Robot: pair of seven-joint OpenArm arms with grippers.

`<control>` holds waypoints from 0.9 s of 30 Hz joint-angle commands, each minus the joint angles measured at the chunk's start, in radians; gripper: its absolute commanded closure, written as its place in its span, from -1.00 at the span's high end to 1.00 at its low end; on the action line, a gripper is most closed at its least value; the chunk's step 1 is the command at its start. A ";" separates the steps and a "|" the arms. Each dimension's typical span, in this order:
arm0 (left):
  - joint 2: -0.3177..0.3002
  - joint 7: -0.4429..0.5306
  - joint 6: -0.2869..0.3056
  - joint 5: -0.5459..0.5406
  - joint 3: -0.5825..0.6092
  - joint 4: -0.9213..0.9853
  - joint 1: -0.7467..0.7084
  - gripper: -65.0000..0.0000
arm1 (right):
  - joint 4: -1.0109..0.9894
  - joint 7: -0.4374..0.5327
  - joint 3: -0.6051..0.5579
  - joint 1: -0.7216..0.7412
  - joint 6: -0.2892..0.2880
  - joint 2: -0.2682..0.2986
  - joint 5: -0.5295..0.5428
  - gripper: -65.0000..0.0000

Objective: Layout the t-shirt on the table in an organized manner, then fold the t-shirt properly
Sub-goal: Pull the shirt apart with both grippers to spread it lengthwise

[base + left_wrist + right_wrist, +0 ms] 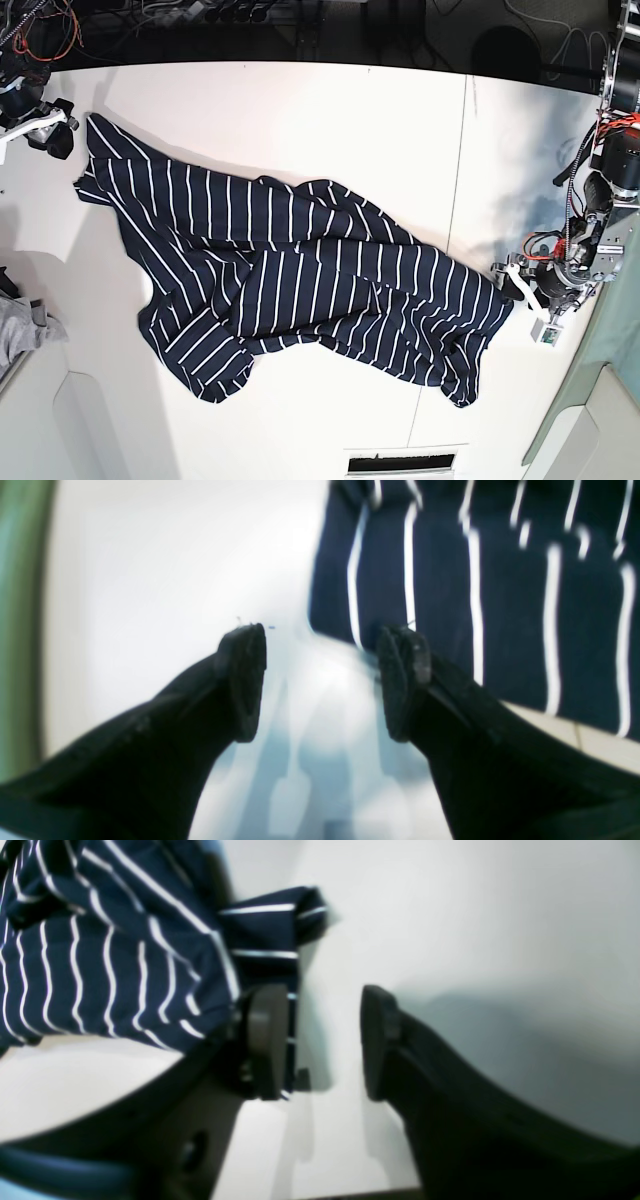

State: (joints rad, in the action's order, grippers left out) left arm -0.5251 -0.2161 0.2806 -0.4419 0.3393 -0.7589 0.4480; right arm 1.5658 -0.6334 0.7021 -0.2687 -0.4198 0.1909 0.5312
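Note:
The t-shirt's near corner (94, 127) is outside my right gripper's fingers, so my right gripper should open more and go over the striped cloth (113, 172) before it closes.
The navy t-shirt (300, 280) with thin white stripes lies crumpled in a diagonal band across the white table (300, 120). My left gripper (325, 680) is open at the shirt's right edge, with the shirt's corner reaching between its fingertips; the rest of the striped cloth (500, 605) lies past its right fingertip. In the base view this gripper (522, 288) sits at the shirt's right end. My right gripper (322, 1040) is open at the shirt's near corner, with fabric bunched against the outside of its left finger (267, 1040). From the base camera it (52, 128) appears at the table's upper left.
A small grey cloth (20, 325) lies at the left edge. A thin dark seam (465, 200) runs across the table on the right. Cables and electronics (200, 20) line the back edge. A green surface (600, 400) borders the right side.

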 commanded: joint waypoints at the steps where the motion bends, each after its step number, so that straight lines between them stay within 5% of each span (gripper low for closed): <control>1: -0.001 0.047 -0.030 0.010 -0.007 0.003 0.035 0.16 | 0.015 0.018 0.007 0.006 -0.004 0.014 0.018 -0.03; 4: 0.034 0.108 -0.071 0.063 -0.007 0.033 0.037 0.16 | 0.010 0.010 0.006 0.005 -0.007 0.014 0.010 0.21; 11: 0.111 0.108 -0.059 0.079 -0.007 0.040 0.031 0.15 | -0.049 0.012 -0.072 0.015 -0.034 0.005 0.031 0.22; 13: 0.118 0.108 -0.060 0.102 -0.007 0.040 0.031 -0.13 | -0.079 0.020 -0.133 0.026 -0.032 0.005 0.007 0.22; 16: 0.121 0.109 -0.060 0.121 -0.007 0.040 0.031 -1.00 | -0.143 0.048 -0.209 0.050 -0.010 0.006 -0.045 0.20; 18: 0.114 0.108 -0.060 0.142 -0.007 0.037 0.034 -1.00 | -0.171 0.053 -0.232 0.074 -0.006 0.005 -0.082 -0.20; 20: 0.094 0.105 -0.060 0.147 -0.007 0.013 0.033 -1.00 | -0.168 0.052 -0.235 0.087 -0.008 0.006 -0.089 -0.95; 23: 0.032 0.078 -0.060 0.146 -0.007 -0.076 0.013 -1.00 | -0.120 -0.005 -0.220 0.084 -0.042 0.008 -0.074 -1.00; 27: -0.108 0.012 -0.061 0.111 -0.007 -0.308 -0.071 -1.00 | 0.041 -0.117 -0.165 0.021 -0.122 0.008 0.079 -1.00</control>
State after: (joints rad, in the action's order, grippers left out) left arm -0.6228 -0.2230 0.2157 -0.3344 0.3389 -1.0534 0.3557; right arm 1.5898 -0.7712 0.5285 -0.2527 -0.5335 0.1829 0.5957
